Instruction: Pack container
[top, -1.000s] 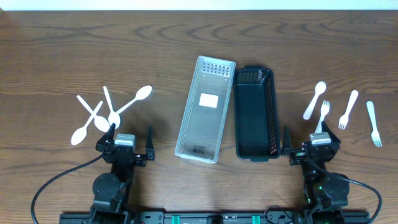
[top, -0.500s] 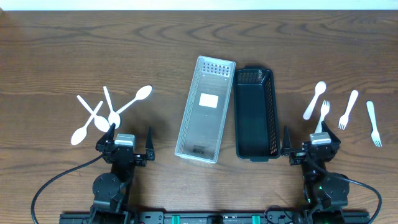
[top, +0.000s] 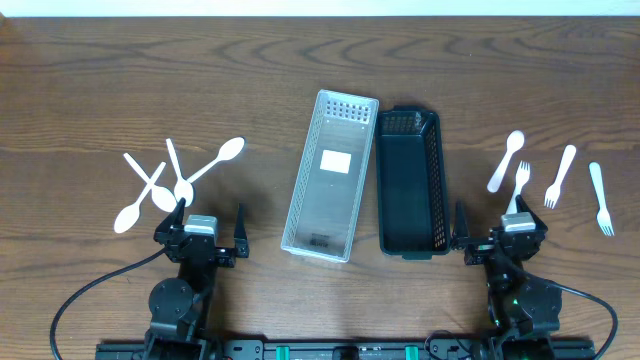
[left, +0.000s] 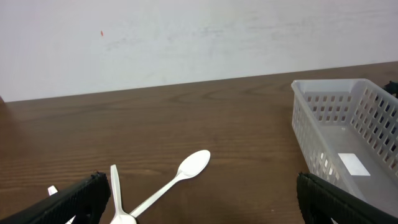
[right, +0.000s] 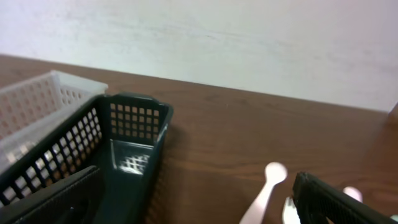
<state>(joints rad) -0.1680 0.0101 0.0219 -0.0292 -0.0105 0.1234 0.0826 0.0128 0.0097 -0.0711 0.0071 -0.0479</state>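
The white basket's near end (top: 319, 241) slants away from the dark green basket. Next, I push the white basket's side (top: 291, 217) with my left gripper first until both baskets line up.
A clear white basket (top: 331, 176) and a dark green basket (top: 409, 182) lie side by side mid-table, both empty. Several white spoons (top: 180, 175) lie crossed at the left; some show in the left wrist view. A white spoon (top: 506, 160) and three white forks (top: 560, 175) lie at the right. My left gripper (top: 208, 228) is open and empty, just in front of the spoons. My right gripper (top: 498, 230) is open and empty, near the dark basket's front right corner (right: 106, 155).
The table's far edge meets a white wall (left: 186, 37). Bare wood lies between the spoons and the white basket (left: 348, 143). Cables trail from both arm bases at the front edge.
The right wrist has shifted very slightly; nothing else has moved.
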